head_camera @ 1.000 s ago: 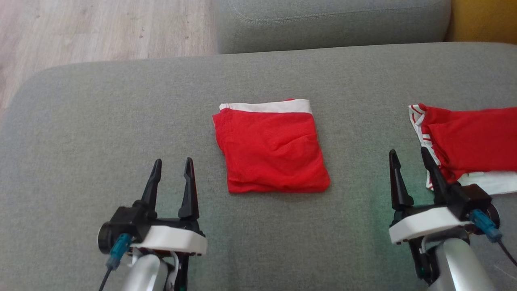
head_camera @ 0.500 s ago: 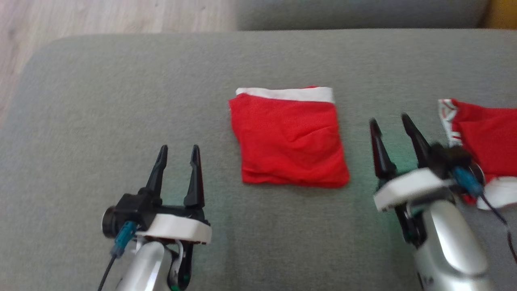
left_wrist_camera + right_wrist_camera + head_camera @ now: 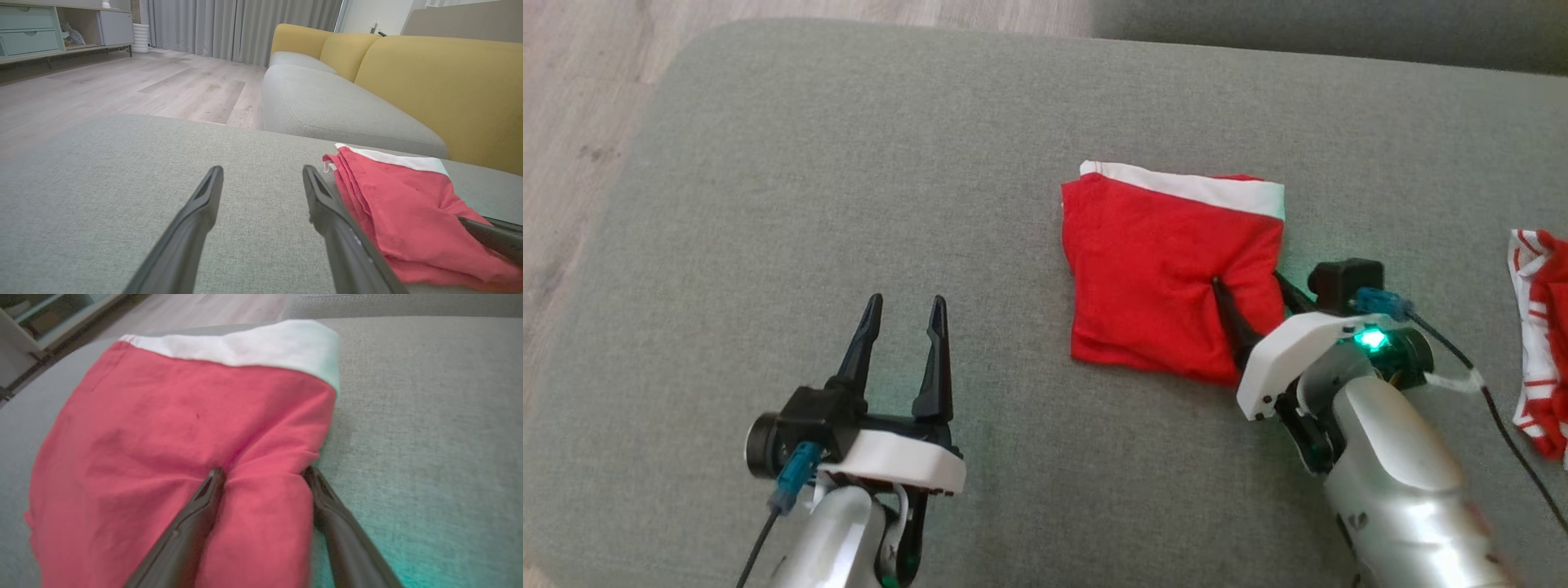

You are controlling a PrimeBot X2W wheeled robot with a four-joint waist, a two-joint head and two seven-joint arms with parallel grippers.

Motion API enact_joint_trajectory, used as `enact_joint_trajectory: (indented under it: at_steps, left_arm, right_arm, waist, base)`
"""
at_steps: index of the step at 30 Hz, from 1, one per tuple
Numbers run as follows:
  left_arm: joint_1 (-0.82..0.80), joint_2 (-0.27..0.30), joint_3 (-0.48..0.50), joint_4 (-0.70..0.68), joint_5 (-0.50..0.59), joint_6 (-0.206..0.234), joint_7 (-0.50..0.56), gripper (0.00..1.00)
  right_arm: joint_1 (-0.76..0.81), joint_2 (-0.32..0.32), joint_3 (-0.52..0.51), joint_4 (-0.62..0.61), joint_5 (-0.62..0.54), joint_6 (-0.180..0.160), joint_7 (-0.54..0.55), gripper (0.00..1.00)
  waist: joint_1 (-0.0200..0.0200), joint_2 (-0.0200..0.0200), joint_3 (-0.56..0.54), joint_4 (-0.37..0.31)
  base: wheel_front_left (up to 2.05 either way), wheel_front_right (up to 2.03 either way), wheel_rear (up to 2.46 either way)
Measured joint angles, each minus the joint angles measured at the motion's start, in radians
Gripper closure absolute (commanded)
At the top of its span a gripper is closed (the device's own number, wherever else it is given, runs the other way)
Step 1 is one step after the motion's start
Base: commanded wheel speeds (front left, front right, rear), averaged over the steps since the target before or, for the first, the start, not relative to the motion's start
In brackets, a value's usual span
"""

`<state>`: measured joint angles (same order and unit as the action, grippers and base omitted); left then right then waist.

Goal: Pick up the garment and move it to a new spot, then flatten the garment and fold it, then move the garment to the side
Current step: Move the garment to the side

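I expect the folded garment (image 3: 1160,269) to stay together as a packet when I carry it, because the red cloth bulges thick and rounded (image 3: 1254,291) between the fingers.
The garment (image 3: 1160,278) is a folded red square with a white band along its far edge, lying on the grey seat cushion (image 3: 849,163). My right gripper (image 3: 1248,282) is open and straddles the garment's right edge, one finger pressing into the red cloth and the other at its side. In the right wrist view the garment (image 3: 163,428) bulges up between the fingers of the right gripper (image 3: 262,470). My left gripper (image 3: 907,299) hovers open and empty over bare cushion, left of the garment. In the left wrist view the left gripper (image 3: 262,168) has the garment (image 3: 408,204) to its right.
A second red and white striped cloth (image 3: 1539,343) lies at the cushion's right edge. Wooden floor (image 3: 572,122) runs past the cushion's rounded left side. Another grey cushion (image 3: 327,106) and a yellow backrest (image 3: 441,90) stand beyond.
The camera has turned, shifting the whole picture. My right gripper has moved forward and left from beside the striped cloth onto the garment's right edge. The left gripper has kept its pose.
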<state>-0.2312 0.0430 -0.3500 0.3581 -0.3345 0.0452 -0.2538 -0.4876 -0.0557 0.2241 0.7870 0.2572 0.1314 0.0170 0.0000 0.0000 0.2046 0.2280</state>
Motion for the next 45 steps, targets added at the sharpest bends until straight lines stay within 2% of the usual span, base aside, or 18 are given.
enact_joint_trajectory:
  at_steps: [1,2,3,12,15,19,24,28,33,41,45]
  left_arm:
    - [0.0,0.0,-0.001,0.001,0.0,0.0,0.0,0.0]
    - [0.0,0.0,-0.001,0.002,0.0,0.0,0.0,0.0]
    - [0.0,0.0,-0.002,0.002,0.0,0.0,0.0,0.0]
    - [0.004,0.0,-0.001,0.011,0.001,0.007,0.0,0.0]
    - [0.009,0.0,0.002,0.011,0.001,0.006,0.0,0.0]
    - [0.014,0.0,0.001,0.004,-0.021,-0.001,0.0,0.0]
    - [0.015,0.0,0.001,-0.011,-0.025,0.005,0.0,0.0]
    - [0.016,0.0,0.003,-0.018,-0.025,0.008,0.0,0.0]
    - [0.012,0.0,0.001,-0.028,-0.025,0.007,0.0,0.0]
    - [-0.03,0.0,-0.002,-0.037,-0.026,0.007,0.0,0.0]
    - [-0.056,0.0,-0.001,-0.037,-0.026,0.003,0.0,0.0]
  right_arm:
    - [-0.009,0.0,0.006,0.016,-0.015,0.0,0.003,0.0]
    - [-0.018,-0.002,0.013,0.031,-0.021,0.0,0.009,0.62]
    - [-0.026,-0.004,0.023,0.041,-0.021,0.0,0.01,0.99]
    - [-0.052,-0.013,0.035,0.115,-0.226,0.0,-0.103,1.0]
    - [-0.053,-0.034,0.062,0.108,-0.246,0.0,-0.105,1.0]
    - [-0.052,-0.09,0.148,0.07,-0.25,0.0,-0.079,1.0]
    - [-0.052,-0.228,0.266,-0.018,-0.195,0.0,0.004,1.0]
    - [-0.052,-0.39,0.332,-0.112,-0.108,0.0,0.078,1.0]
    - [-0.056,-0.585,0.355,-0.186,-0.039,0.0,0.136,1.0]
    - [-0.081,-0.727,0.309,-0.192,-0.019,0.0,0.148,1.0]
    - [-0.089,-0.74,0.26,-0.163,-0.023,0.0,0.148,1.0]
  waist:
    - [0.0,0.0,-0.002,0.002]
    - [-0.0001,0.0,-0.004,0.004]
    - [0.0,0.0,-0.006,0.005]
    - [0.0,0.0,-0.059,-0.04]
    - [0.0,0.0,-0.078,-0.067]
    - [0.0,0.0,-0.102,-0.11]
    - [-0.0001,0.0,-0.128,-0.175]
    - [-0.0001,0.0,-0.132,-0.227]
    - [0.0001,0.0,-0.09,-0.259]
    - [0.0001,0.0,0.001,-0.26]
    - [0.0002,0.0,0.042,-0.248]
  base:
    - [0.0,0.0,0.0]
    - [0.0,0.0,0.0]
    - [0.0,0.0,0.0]
    - [0.0,0.0,0.0]
    - [0.0,0.0,0.0]
    - [0.0,0.0,0.0]
    - [0.0,0.0,0.0]
    - [0.0,0.0,0.0]
    - [0.0,0.0,0.0]
    - [0.0,0.0,0.0]
    - [0.0,0.0,0.0]
